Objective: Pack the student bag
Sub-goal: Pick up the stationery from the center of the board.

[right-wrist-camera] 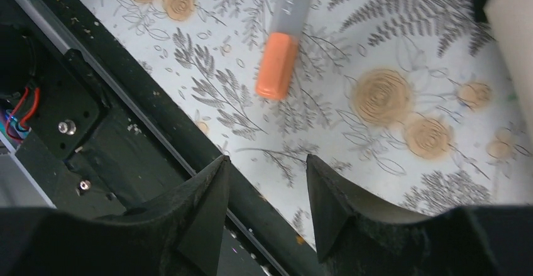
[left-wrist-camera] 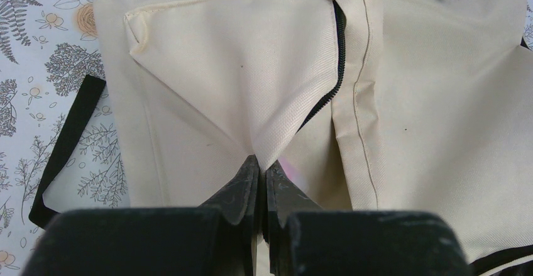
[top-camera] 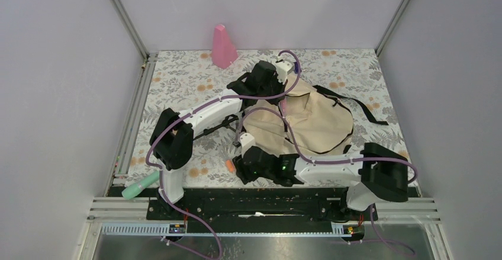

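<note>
I should next move closer until my right gripper's open fingers straddle the cap, since the marker's orange cap [top-camera: 229, 166] points toward them and lies clear of the bag.
The student bag [top-camera: 317, 124] is a beige fabric backpack with black straps, lying in the middle of the table. My left gripper [top-camera: 282, 97] is shut on a fold of its fabric [left-wrist-camera: 263, 163] beside the black zipper [left-wrist-camera: 333, 68], and a pulled flap peaks at the fingertips. A bit of pink [left-wrist-camera: 290, 166] shows in the gap behind the fold. My right gripper [right-wrist-camera: 267, 166] is open and empty, low over the table's near edge. A grey marker with an orange cap [right-wrist-camera: 278, 65] lies on the table just beyond its fingertips, and also shows in the top view [top-camera: 228, 165].
A pink cone-shaped thing [top-camera: 224, 47] stands at the back. A green cylinder [top-camera: 141, 185] lies by the left arm's base. A black strap [top-camera: 361, 106] trails right of the bag, another [left-wrist-camera: 63, 144] at its left. The black base rail [right-wrist-camera: 126, 119] runs under my right gripper.
</note>
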